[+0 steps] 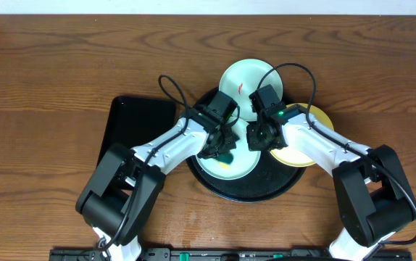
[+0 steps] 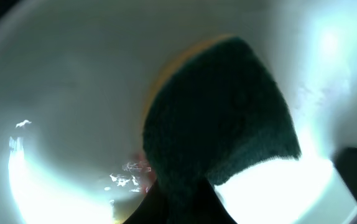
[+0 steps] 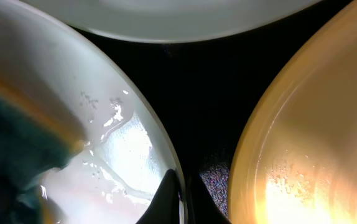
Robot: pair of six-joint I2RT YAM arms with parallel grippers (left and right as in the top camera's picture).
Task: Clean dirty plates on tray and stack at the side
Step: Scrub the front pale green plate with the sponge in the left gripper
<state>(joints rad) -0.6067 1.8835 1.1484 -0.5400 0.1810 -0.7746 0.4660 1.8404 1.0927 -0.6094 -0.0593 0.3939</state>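
Observation:
A red smear (image 2: 142,169) can be seen next to the sponge on the front mint plate, so the robot's left gripper should wipe back over the smear before it puts the sponge aside.
On the round black tray (image 1: 246,194) lie three plates. A mint plate (image 1: 246,81) with a red smear sits at the back, a yellow plate (image 1: 306,145) at the right, and a second mint plate (image 1: 238,168) at the front. My left gripper (image 1: 221,148) is shut on a green-and-yellow sponge (image 2: 222,118), which presses flat on the front mint plate (image 2: 73,93). A red smear (image 2: 140,168) shows beside the sponge. My right gripper (image 3: 181,199) is shut on that plate's rim (image 3: 166,155), in the gap next to the yellow plate (image 3: 315,137).
A smaller rectangular black tray (image 1: 132,123) lies left of the round tray, partly under my left arm. Bare wood-grain tabletop (image 1: 48,80) spreads around both trays. The two arms meet close over the round tray's middle.

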